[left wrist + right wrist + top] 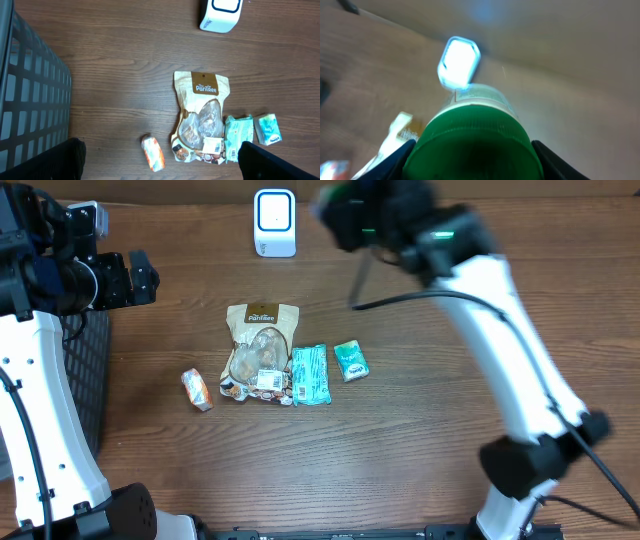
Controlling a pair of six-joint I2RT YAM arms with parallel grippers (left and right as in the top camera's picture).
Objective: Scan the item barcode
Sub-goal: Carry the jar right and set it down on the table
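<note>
The spot (442,345) past the small teal pack is free, so my right gripper should now carry the container by its green lid (472,137) until its base touches the wood.
My right gripper (472,162) is shut on a container with a wide green lid (475,142) and a pale body, which fills the lower half of the right wrist view. Just beyond the container is the white barcode scanner (459,62), its window glowing. From overhead the scanner (274,222) stands at the table's far edge, and the right gripper (342,215) hovers, blurred, just to its right. My left gripper (130,277) is open and empty, high over the left side. Its dark fingers (60,160) frame the table below.
A tan PaniTree snack pouch (260,350), a teal packet (309,374), a small teal pack (350,361) and an orange wrapper (197,389) lie mid-table. A grey plastic basket (30,100) stands along the left edge.
</note>
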